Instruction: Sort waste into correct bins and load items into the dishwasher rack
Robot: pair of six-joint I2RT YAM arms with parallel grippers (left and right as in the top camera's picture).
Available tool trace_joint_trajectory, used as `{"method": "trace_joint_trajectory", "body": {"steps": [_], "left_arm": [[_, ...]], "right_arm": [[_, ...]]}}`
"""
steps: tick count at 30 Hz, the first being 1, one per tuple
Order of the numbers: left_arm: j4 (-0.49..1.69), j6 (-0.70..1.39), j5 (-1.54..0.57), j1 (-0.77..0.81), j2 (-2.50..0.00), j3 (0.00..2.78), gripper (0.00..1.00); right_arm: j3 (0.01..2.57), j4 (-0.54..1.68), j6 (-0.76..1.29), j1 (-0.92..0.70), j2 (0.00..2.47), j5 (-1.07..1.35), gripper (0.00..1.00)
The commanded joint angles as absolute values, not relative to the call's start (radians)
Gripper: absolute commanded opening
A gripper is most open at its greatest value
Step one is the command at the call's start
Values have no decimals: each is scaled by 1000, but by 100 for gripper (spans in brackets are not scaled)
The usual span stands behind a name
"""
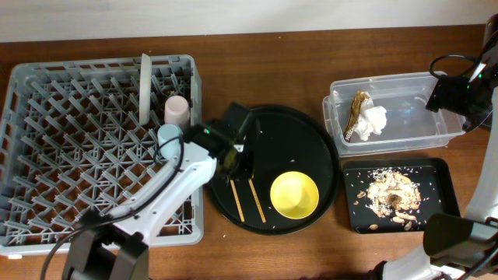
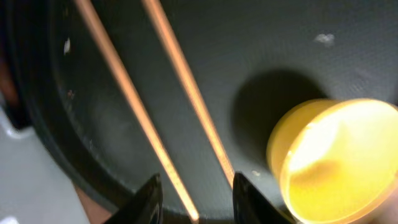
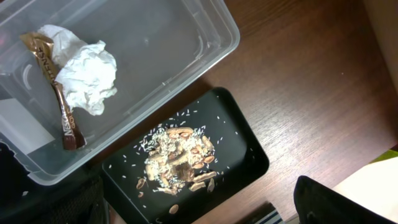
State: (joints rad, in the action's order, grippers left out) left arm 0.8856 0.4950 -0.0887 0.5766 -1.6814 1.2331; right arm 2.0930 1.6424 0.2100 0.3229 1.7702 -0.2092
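Both chopsticks (image 2: 212,140) lie at a slant under my left gripper's fingers. I should turn my left gripper to line up with the chopstick nearer the grey rack (image 1: 236,201) and pick up only that one.
My left gripper (image 1: 237,165) is closing over the round black tray (image 1: 311,144). In the left wrist view its jaws (image 2: 196,202) straddle the near end of one wooden chopstick (image 2: 134,109), and the second chopstick (image 2: 186,87) lies just beside it. The yellow bowl (image 1: 294,194) stands on the same tray. It also shows in the left wrist view (image 2: 336,162). The grey rack (image 1: 54,132) holds the plate (image 1: 145,85) on edge, the pink cup (image 1: 177,110) and the light-blue cup (image 1: 168,138). My right gripper (image 1: 455,93) is open and empty at the clear tub's right end.
The clear tub (image 1: 412,136) holds the white napkin (image 3: 84,68) and the gold-brown wrapper (image 3: 59,99). The shallow black tray (image 3: 249,155) in front of it holds the food scraps (image 3: 180,162). Bare wooden table lies to the right of both.
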Motion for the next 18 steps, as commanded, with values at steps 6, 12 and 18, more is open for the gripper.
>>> {"method": "trace_joint_trajectory", "body": {"steps": [6, 12, 18], "left_arm": [[572, 710, 27, 582, -1681, 944, 29], [473, 712, 32, 583, -1682, 860, 25], [426, 711, 56, 591, -1683, 851, 11]], "right_arm": [[2109, 1642, 218, 327, 1763, -218, 99], [2109, 1642, 218, 327, 1763, -218, 99], [2109, 1642, 218, 327, 1763, -218, 99]]}}
